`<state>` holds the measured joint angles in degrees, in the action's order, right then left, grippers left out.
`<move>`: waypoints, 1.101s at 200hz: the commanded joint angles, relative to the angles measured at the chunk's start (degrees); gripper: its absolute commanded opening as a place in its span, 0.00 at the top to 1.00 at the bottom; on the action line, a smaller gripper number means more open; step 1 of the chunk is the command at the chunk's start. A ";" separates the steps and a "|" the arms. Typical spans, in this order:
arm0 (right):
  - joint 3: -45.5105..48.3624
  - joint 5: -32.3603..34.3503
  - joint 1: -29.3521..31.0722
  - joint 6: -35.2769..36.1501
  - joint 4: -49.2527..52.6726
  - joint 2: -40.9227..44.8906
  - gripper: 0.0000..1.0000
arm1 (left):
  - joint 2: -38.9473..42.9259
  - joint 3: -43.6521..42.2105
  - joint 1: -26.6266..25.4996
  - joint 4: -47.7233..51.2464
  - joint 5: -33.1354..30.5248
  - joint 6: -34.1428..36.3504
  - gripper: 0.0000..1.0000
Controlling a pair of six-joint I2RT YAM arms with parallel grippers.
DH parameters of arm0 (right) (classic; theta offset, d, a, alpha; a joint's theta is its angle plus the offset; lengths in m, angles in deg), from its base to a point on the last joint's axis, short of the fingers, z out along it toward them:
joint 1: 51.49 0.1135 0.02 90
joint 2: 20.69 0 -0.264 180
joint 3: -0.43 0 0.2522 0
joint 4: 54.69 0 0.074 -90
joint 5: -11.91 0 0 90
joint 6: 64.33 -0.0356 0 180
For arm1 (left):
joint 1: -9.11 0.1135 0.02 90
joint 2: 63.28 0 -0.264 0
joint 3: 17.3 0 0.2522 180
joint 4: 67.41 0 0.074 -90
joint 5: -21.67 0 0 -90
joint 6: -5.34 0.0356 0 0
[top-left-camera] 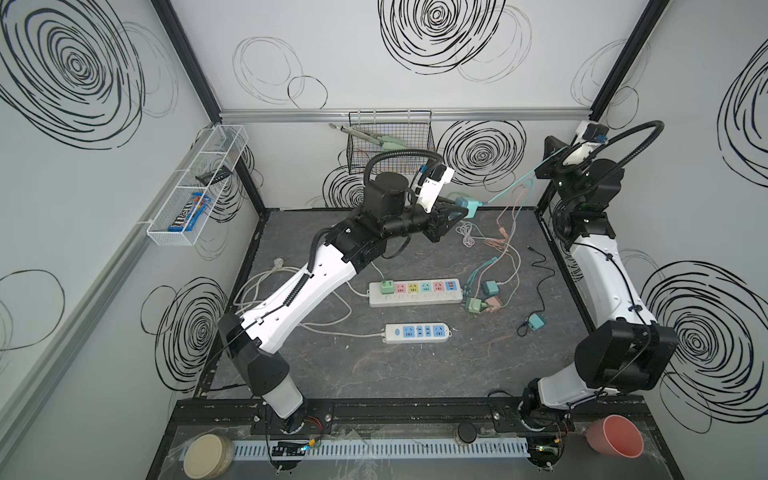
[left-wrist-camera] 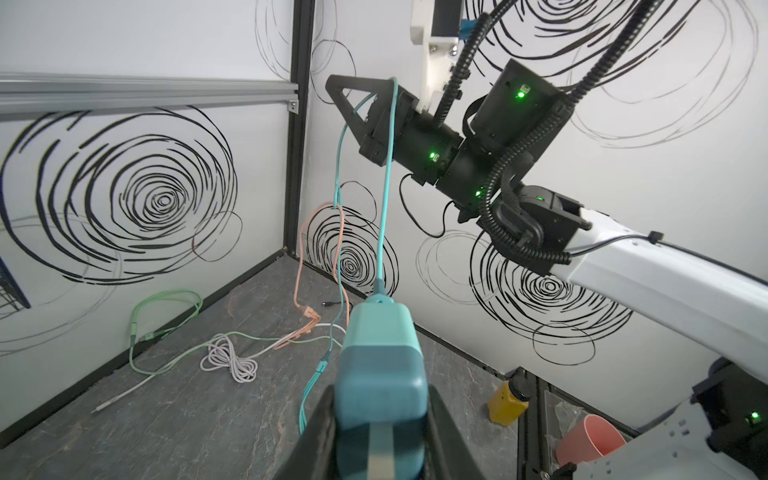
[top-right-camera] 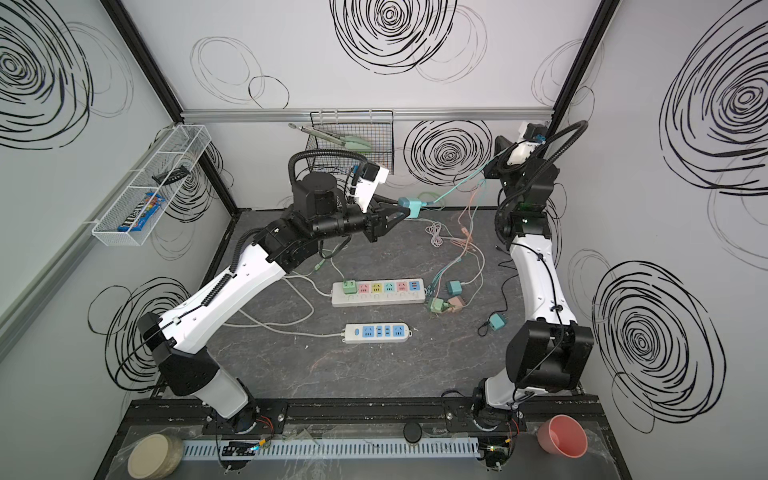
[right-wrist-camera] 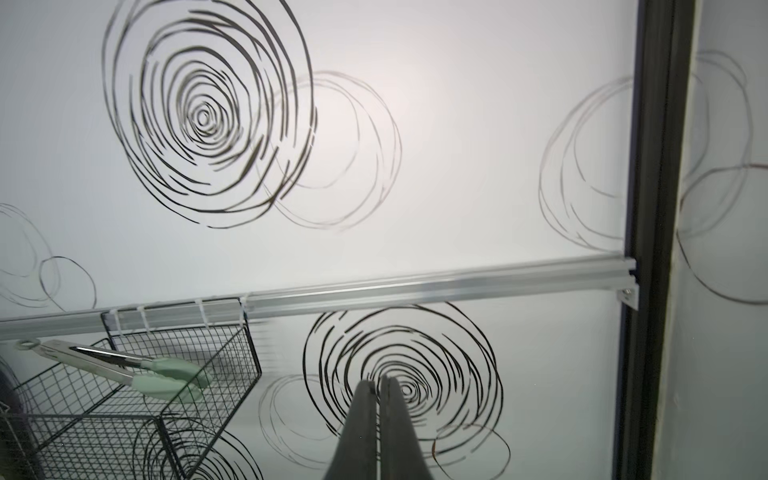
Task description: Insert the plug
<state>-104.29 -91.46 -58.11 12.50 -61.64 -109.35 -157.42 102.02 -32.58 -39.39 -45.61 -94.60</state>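
Note:
Next, I lower my right gripper while my left gripper pulls the plug (top-left-camera: 470,206) away, because the teal cable lies over my right gripper and lifts the peach cable (left-wrist-camera: 336,206).
My left gripper (top-left-camera: 463,210) (top-right-camera: 405,210) (left-wrist-camera: 380,390) is raised near the back wall and shut on a teal plug (top-left-camera: 468,205) (top-right-camera: 412,206) (left-wrist-camera: 380,365). The plug's teal cable (left-wrist-camera: 384,199) runs up to my right gripper (top-left-camera: 548,142) (top-right-camera: 500,141) (left-wrist-camera: 332,81) (right-wrist-camera: 377,380), held high by the back right corner. It is shut, and the cable is caught near the base of the fingers; the fingertips are bare. Below lie a white power strip with coloured sockets (top-left-camera: 415,292) (top-right-camera: 379,292) and a smaller blue-socketed strip (top-left-camera: 417,332) (top-right-camera: 377,332).
A green adapter (top-left-camera: 387,286) sits in the coloured strip's left socket. Loose adapters (top-left-camera: 484,301) and tangled cables (top-left-camera: 503,245) lie right of the strips, and a teal adapter (top-left-camera: 536,321) nearer the front. A wire basket with tongs (top-left-camera: 388,141) hangs on the back wall.

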 commanded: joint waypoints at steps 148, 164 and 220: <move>23.97 -6.11 0.91 4.79 12.73 3.70 0.37 | 5.95 -11.50 5.85 -3.63 -0.79 -3.89 1.00; 24.43 -5.18 0.81 6.01 15.57 3.32 0.28 | 7.40 -12.66 6.98 -5.03 0.25 -4.69 1.00; 29.90 -1.55 1.29 -1.07 23.14 8.10 0.02 | 9.41 -14.32 10.38 -6.00 -1.01 -6.18 1.00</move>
<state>-76.71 -96.92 -57.19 15.32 -44.04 -105.52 -150.98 88.10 -24.10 -40.24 -45.87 -98.95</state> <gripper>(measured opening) 0.896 0.296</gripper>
